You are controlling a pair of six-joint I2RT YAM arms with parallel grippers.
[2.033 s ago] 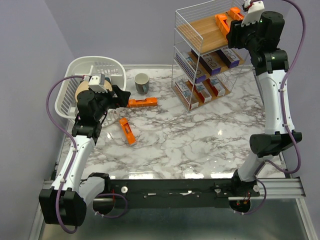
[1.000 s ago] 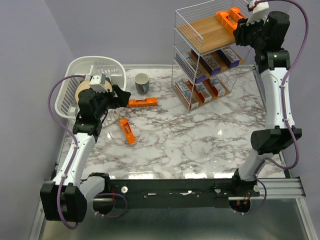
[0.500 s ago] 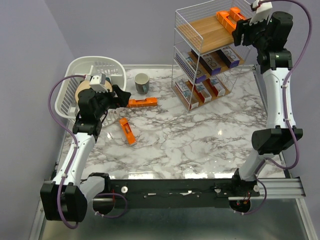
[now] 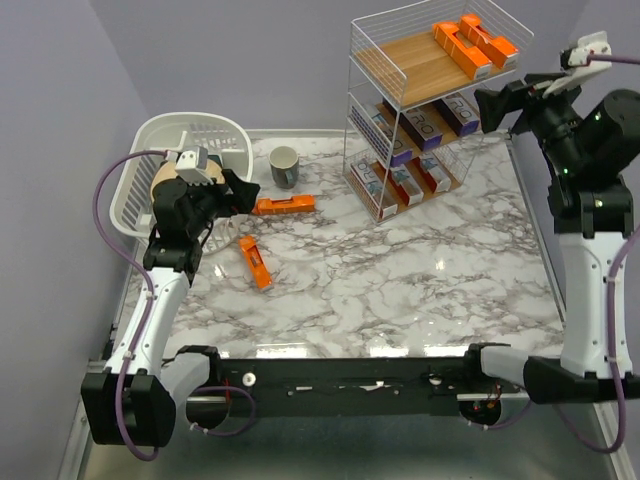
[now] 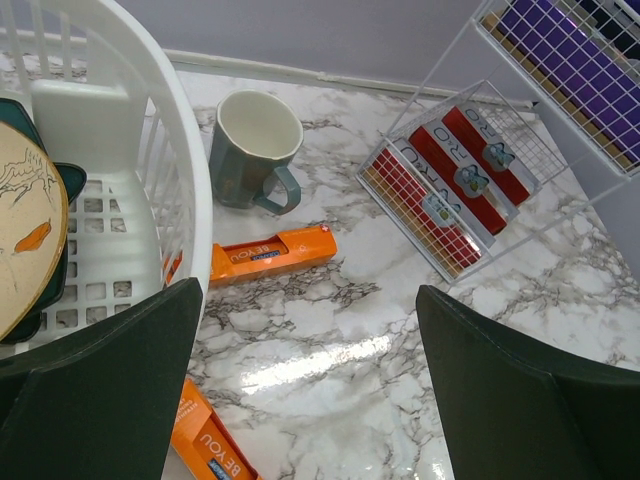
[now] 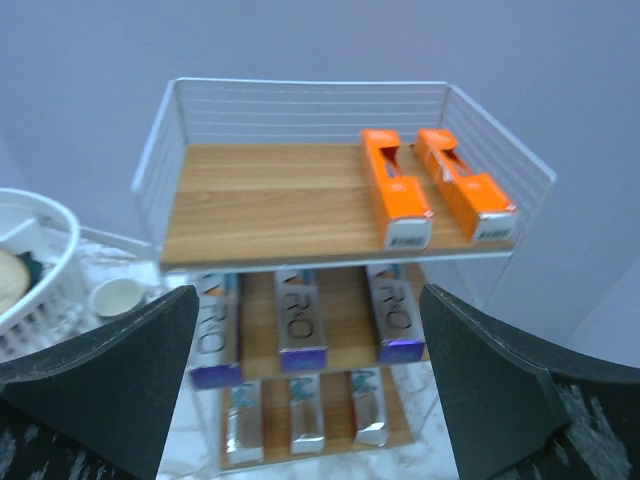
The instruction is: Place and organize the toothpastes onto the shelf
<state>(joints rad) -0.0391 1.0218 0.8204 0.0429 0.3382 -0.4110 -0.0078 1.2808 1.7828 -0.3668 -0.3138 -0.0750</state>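
Observation:
I should go on moving my right gripper toward the front orange toothpaste's near end (image 4: pixel 262 279), which has open marble (image 4: pixel 292 288) around it, and close across that end's narrow width.
The shelf (image 4: pixel 398 60) stands at the back right. Two orange toothpastes (image 4: pixel 458 47) (image 4: pixel 490 38) lie side by side on its top board, also in the right wrist view (image 6: pixel 395 190) (image 6: pixel 465 185). Silver-purple boxes (image 6: pixel 300 320) fill the middle tier and white-red ones (image 5: pixel 450 180) the bottom tier. Two more orange toothpastes lie on the marble table, one near the mug (image 4: pixel 285 205) (image 5: pixel 270 255) and one nearer the front (image 4: pixel 255 262) (image 5: pixel 210 445). My right gripper (image 4: pixel 500 105) (image 6: pixel 310 390) hangs open and empty just right of the shelf. Open too, my left gripper (image 4: pixel 243 195) (image 5: pixel 310 400) hovers beside the box near the mug.
A white plastic dish basket (image 4: pixel 150 170) (image 5: pixel 185 170) with a plate in it stands at the back left. A grey mug (image 4: pixel 284 166) (image 5: pixel 255 150) sits between the basket and the shelf. Grey walls close off the left and back.
My right gripper has opened, leaving the second orange box on the top board, and pulled back to the right and up from the shelf. The left arm has not moved.

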